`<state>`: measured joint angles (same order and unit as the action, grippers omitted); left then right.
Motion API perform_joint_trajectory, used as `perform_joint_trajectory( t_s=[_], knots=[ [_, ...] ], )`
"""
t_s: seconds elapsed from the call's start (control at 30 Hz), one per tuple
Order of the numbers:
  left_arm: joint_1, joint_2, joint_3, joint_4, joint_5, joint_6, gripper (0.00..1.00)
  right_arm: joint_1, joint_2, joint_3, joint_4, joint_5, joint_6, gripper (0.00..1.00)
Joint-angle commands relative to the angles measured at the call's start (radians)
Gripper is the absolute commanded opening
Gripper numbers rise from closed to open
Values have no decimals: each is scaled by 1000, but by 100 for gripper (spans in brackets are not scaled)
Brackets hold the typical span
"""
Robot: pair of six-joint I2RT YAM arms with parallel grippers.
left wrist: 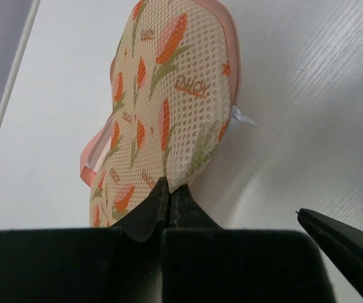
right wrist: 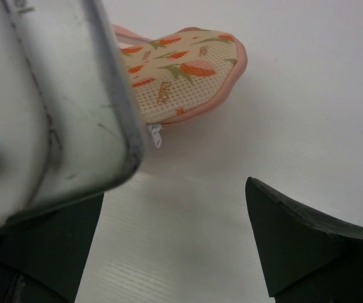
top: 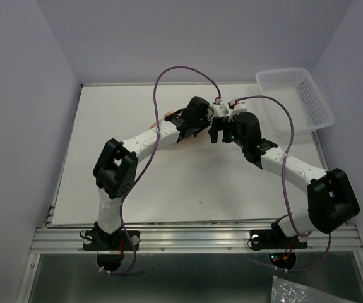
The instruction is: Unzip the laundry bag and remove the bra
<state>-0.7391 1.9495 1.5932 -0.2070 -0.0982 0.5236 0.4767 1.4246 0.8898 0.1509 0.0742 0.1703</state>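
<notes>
The zip pull [left wrist: 242, 117] sticks out beyond my left gripper's shut fingers, so my right gripper should pinch the pull [right wrist: 156, 135] while my left gripper steadies the mesh.
The laundry bag [left wrist: 168, 95] is a pink-trimmed mesh pouch with orange print, lying on the white table. My left gripper [left wrist: 168, 187] is shut on its near edge, pinching the mesh. A white zip pull [left wrist: 241, 118] sticks out on the bag's right side. In the right wrist view the bag [right wrist: 181, 69] lies ahead with the zip pull [right wrist: 154, 134] at its near edge. My right gripper [right wrist: 175, 246] is open and empty, a short way before the pull. In the top view both grippers, left [top: 197, 123] and right [top: 220, 134], meet mid-table and cover the bag. The bra is hidden.
A white plastic lattice basket [top: 295, 98] stands at the table's far right corner. The left arm's white body [right wrist: 48, 107] fills the left of the right wrist view. One right finger [left wrist: 339, 240] shows at the lower right of the left wrist view.
</notes>
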Motion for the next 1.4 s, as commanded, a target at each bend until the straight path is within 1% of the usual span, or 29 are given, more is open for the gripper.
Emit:
perform_joint_trajectory(
  t_s=[0.0,0.17,0.23,0.3,0.37,0.4,0.47,0.63,0.73,0.93,1.0,1.1,1.13,1.2,1.3,1.37],
  knots=[
    [1,-27,-2,4,-48,-65,0,19,30,-11,119,119,98,100],
    [-3,-49,-16,14,-14,-99,0,19,72,-14,151,99,86,100],
    [-8,-57,-15,8,11,-109,0,19,77,-49,226,47,75,99],
    [-11,-61,-22,6,23,-114,0,28,76,-83,329,32,60,93],
    [-14,-64,-29,6,23,-116,0,28,91,-84,343,35,44,80],
    [-16,-66,-35,6,26,-116,0,28,97,-78,345,29,25,75],
    [-16,-69,-39,6,29,-112,0,28,121,-62,346,15,5,71],
    [-17,-80,-42,6,40,-112,0,28,168,-54,380,-8,-9,70],
    [-19,-98,-58,8,60,-109,0,28,189,-43,406,-39,-9,66],
    [-20,-127,-84,12,81,-96,0,28,211,-57,495,-59,-5,62],
    [-20,-135,-91,14,89,-94,0,28,212,-78,571,-65,-3,62],
    [-20,-146,-96,26,88,-94,0,28,217,-115,627,-74,1,62],
    [-20,-149,-101,32,81,-97,0,28,218,-118,628,-100,1,61],
    [-20,-149,-93,35,71,-111,0,28,220,-129,639,-105,11,61],
    [-20,-156,-87,24,94,-114,0,28,217,-143,657,-90,11,62],
    [-20,-165,-104,27,94,-109,0,28,208,-147,670,-90,3,57]
  ],
)
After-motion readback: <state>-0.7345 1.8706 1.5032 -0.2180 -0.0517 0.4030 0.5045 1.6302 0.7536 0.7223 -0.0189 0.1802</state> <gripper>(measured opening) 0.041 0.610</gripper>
